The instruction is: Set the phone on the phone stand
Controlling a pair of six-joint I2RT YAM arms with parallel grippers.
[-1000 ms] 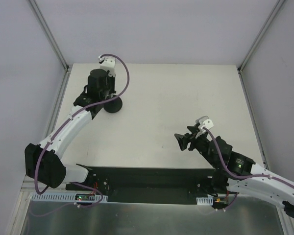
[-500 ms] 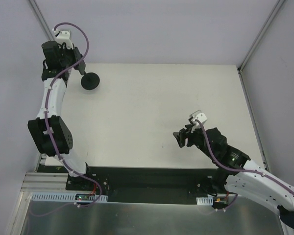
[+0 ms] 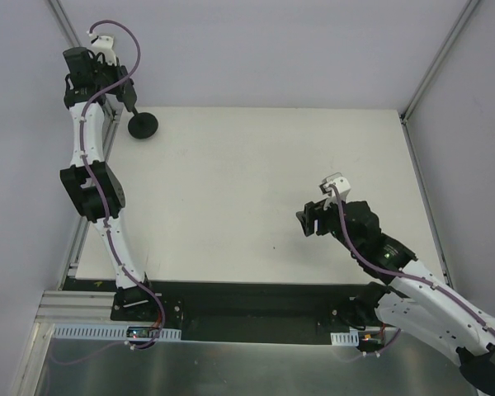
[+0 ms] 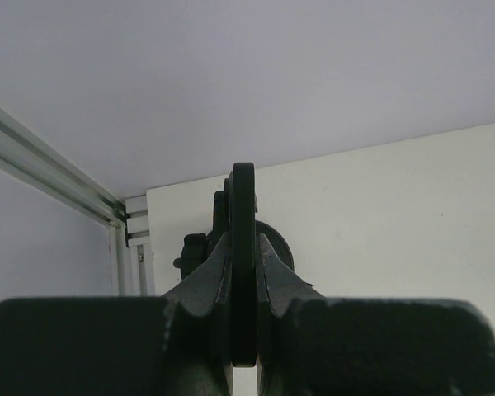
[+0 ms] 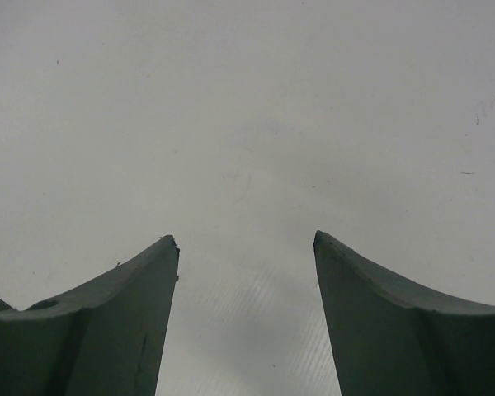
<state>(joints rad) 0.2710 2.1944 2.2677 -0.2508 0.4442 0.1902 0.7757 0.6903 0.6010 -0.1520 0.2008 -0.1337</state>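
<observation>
The phone is close to the phone stand's holder (image 4: 220,216) and parallel to it, so my left gripper should go on setting the phone in place until the stand (image 3: 143,125) holds it up, and then let go.
My left gripper (image 3: 129,96) is raised high at the table's far left corner. It is shut on a thin black slab seen edge-on, the phone (image 4: 243,198), pinched between both jaws in the left wrist view (image 4: 243,241). The phone stand (image 3: 142,125) hangs right under it, its round disc base (image 4: 280,244) and a clamp knob showing just behind the phone. How the two are joined is hidden. My right gripper (image 3: 307,223) is open and empty at the right middle of the table, its jaws (image 5: 246,241) over bare surface.
The white table (image 3: 264,190) has aluminium rails (image 4: 58,173) along its left edge and grey walls on three sides. The black base plate (image 3: 247,301) lies along the near edge.
My left arm swung left and back to the table's far left corner, and the stand's disc moved with it. My right gripper shifted slightly.
</observation>
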